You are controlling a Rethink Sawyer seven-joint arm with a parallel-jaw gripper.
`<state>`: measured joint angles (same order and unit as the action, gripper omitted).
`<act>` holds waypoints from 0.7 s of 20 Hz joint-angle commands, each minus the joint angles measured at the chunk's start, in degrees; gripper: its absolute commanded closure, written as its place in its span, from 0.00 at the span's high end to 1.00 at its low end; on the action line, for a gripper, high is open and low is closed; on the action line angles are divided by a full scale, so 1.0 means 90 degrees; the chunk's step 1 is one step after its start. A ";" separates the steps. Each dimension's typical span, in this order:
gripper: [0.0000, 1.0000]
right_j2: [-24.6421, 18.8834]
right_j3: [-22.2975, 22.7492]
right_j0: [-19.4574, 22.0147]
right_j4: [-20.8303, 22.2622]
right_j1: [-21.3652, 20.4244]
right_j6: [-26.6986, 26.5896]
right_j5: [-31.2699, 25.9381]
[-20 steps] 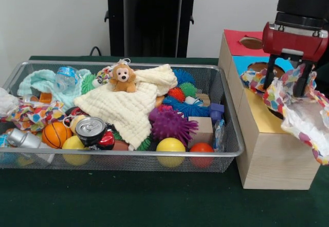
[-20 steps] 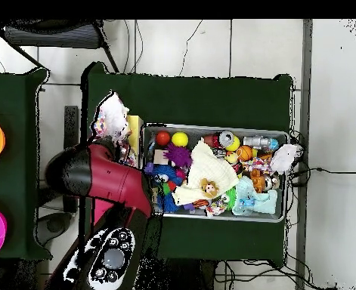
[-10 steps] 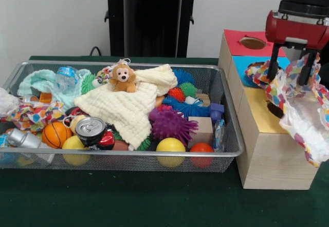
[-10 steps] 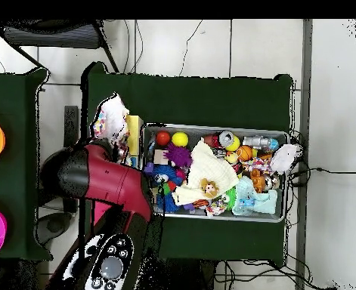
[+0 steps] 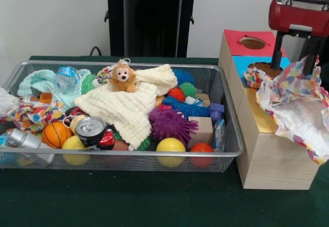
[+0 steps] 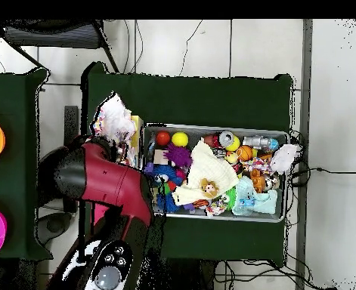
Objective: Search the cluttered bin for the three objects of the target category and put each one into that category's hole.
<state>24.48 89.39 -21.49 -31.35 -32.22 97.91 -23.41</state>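
The polka-dot paper reaches past the yellow section's edge. It will bunch up and leave a tuft standing up when I press it down.
A white paper sheet with coloured spots lies draped over the wooden sorting box, covering its yellow section and hanging off the right side. My gripper hovers just above it, open, its fingers wide apart with nothing clamped. Behind it the red section's hole shows, and part of the blue section. In the overhead view the same paper sheet sits left of the bin, with my arm over the box. The wire bin holds a cream cloth, a mint cloth and another spotted paper sheet.
The bin also holds a toy monkey, a can, a water bottle, balls, spiky toys and a wooden block. The box stands close against the bin's right end.
My gripper has risen away from the box. The spotted paper sheet, which hung around its fingers, has settled and spread over the box top.
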 commanded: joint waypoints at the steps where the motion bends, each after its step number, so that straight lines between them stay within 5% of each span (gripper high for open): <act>1: 1.00 0.0000 -0.0307 -0.0021 0.0269 0.0025 0.1350 -0.0654; 14: 1.00 -0.0088 -0.0286 -0.0012 0.0199 0.0093 0.1331 -0.0448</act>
<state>26.18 86.85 -22.13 -31.18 -32.27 97.91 -23.42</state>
